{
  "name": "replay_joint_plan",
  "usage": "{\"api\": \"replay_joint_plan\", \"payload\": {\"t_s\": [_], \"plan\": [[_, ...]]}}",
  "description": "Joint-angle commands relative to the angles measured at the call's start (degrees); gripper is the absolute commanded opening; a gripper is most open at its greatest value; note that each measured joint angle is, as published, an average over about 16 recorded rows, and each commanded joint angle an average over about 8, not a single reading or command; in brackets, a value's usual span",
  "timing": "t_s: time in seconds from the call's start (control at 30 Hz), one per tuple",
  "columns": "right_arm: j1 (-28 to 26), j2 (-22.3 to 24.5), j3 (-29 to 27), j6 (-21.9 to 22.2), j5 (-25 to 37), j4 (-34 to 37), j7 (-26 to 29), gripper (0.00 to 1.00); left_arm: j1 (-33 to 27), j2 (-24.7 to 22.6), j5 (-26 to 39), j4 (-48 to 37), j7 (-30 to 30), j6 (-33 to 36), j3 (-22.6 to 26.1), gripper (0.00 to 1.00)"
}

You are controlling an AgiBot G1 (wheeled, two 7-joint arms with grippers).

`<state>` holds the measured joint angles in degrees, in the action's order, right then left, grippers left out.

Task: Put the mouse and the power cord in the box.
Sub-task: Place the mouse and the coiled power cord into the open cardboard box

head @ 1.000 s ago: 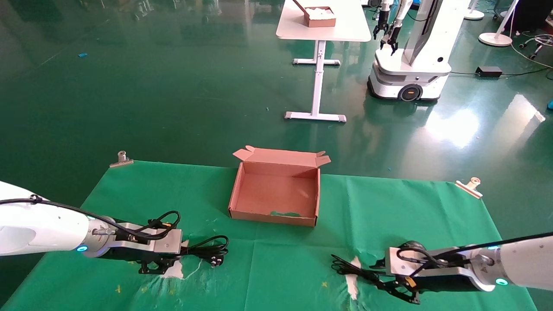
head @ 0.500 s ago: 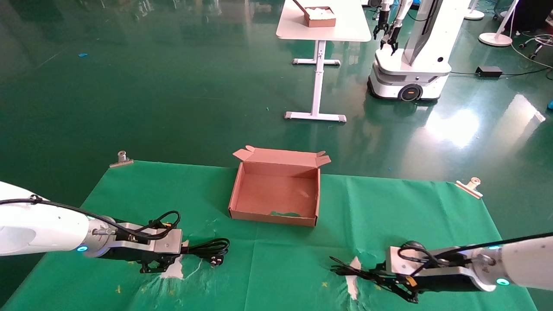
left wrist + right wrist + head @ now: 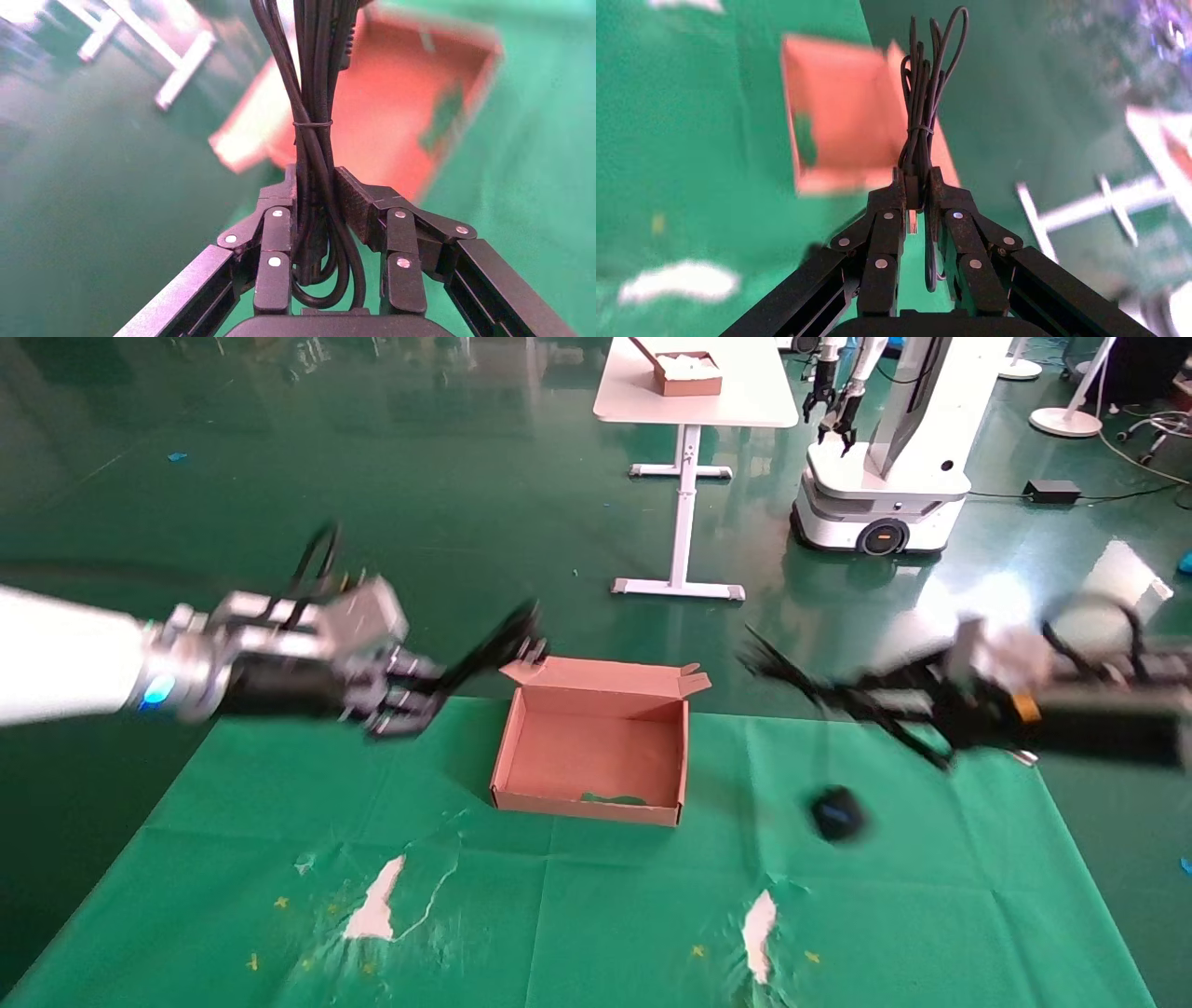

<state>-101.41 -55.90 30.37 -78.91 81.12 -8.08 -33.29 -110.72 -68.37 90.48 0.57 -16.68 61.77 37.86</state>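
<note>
The dangling mouse (image 3: 835, 813) should go into the box (image 3: 598, 747) first, lowered by my right gripper, while my left gripper keeps the power cord back, as both loaded grippers are by the box.
The open cardboard box (image 3: 596, 752) sits at the middle back of the green cloth. My left gripper (image 3: 436, 687) hovers raised just to its left, shut on the bundled power cord (image 3: 503, 640), which sticks out toward the box's back left corner. The left wrist view shows the thick loops of the power cord (image 3: 313, 105) clamped in the left gripper (image 3: 318, 193), above the box (image 3: 400, 105). My right gripper (image 3: 880, 702) is raised to the box's right, shut on the mouse's bundled thin cable (image 3: 921, 91). The mouse (image 3: 836, 814) dangles blurred below it, over the cloth.
The green cloth (image 3: 596, 915) has white tears at the front (image 3: 377, 907) (image 3: 759, 924). A clip (image 3: 1024, 757) pins its back right corner. Beyond, on the floor, stand a white table (image 3: 694, 402) with a small brown box (image 3: 689, 374) and another robot (image 3: 885, 458).
Both arms have risen fast from the cloth's front toward the box. The left carried the power cord up; the right lifted the mouse's cable, so the mouse now hangs.
</note>
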Motion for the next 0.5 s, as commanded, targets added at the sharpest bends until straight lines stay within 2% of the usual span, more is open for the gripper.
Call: {"api": "replay_joint_plan", "payload": {"t_s": [0.03,0.23,0.4,0.43,0.5], "plan": [[-2.4,-0.8,-0.1,-0.6,-0.2,-1.8,1.6,0.00,-2.0,-1.5,-1.4,0.1,2.3,-0.3,-0.9,0.00],[-1.4,-10.7,-0.2,6.1,-0.5,-0.5,3.9,0.00,-6.7,-4.0,-3.0,0.5,6.1,-7.3,-2.1,0.00],[2.2,-17.1,-0.5,16.1,-0.9,4.5,4.6,0.02,-8.5,-3.3,-2.5,1.4,5.2,-5.6,-1.8,0.00],[2.9,-18.1,-0.6,18.5,-1.1,5.3,4.9,0.06,-8.6,-2.9,-2.2,1.5,4.8,-4.6,-1.6,0.00],[4.2,-19.6,-1.0,23.1,-1.5,6.5,5.3,0.31,-8.6,-2.1,-1.6,1.7,3.9,-2.4,-1.1,0.00]]}}
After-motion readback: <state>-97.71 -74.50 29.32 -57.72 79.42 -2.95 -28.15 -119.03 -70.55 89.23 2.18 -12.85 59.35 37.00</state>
